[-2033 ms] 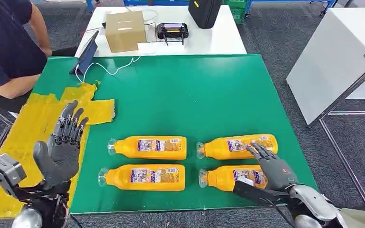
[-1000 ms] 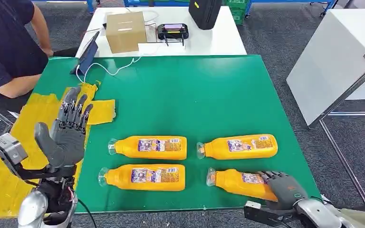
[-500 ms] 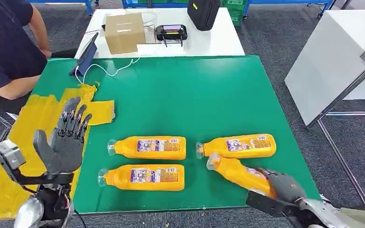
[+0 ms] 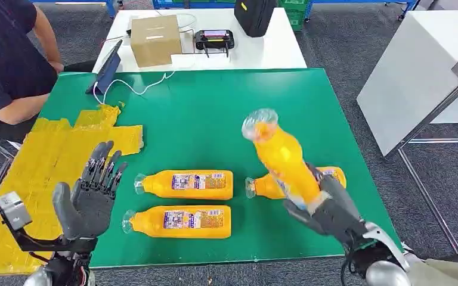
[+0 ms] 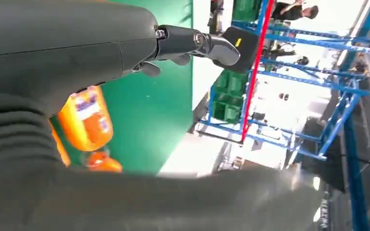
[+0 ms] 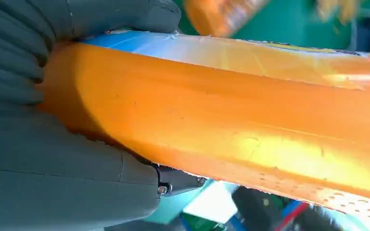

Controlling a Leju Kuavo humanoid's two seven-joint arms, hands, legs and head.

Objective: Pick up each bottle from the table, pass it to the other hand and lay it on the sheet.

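Observation:
I see orange through the clear cap point(image 4: 260, 123), so I should expect a small nozzle inside it when I carry the orange bottle point(image 4: 287, 159).
My right hand point(image 4: 328, 211) grips an orange bottle point(image 4: 280, 158) by its base and holds it tilted up above the green table point(image 4: 226, 113), clear cap end pointing away from me; the right wrist view has this bottle's orange body point(image 6: 250, 130) close up in my fingers. Three more orange bottles lie on the table: one point(image 4: 185, 184) centre, one point(image 4: 179, 221) nearer me, one point(image 4: 334, 174) partly behind the raised bottle. My left hand point(image 4: 89, 199) hovers open and upright, palm toward the head camera and fingers spread, over the table's left side. The yellow sheet point(image 4: 36, 173) lies to its left.
A person in dark blue point(image 4: 6, 59) sits at the far left corner. A tablet point(image 4: 107, 74) with a white cable lies at the green table's back edge. Behind stands a white table with a cardboard box point(image 4: 155, 39), a controller point(image 4: 213, 39) and a black case point(image 4: 253, 15).
My right hand closed on the near right bottle, then lifted it off the table and swung it upright. My left hand dropped a little and shifted right, staying open.

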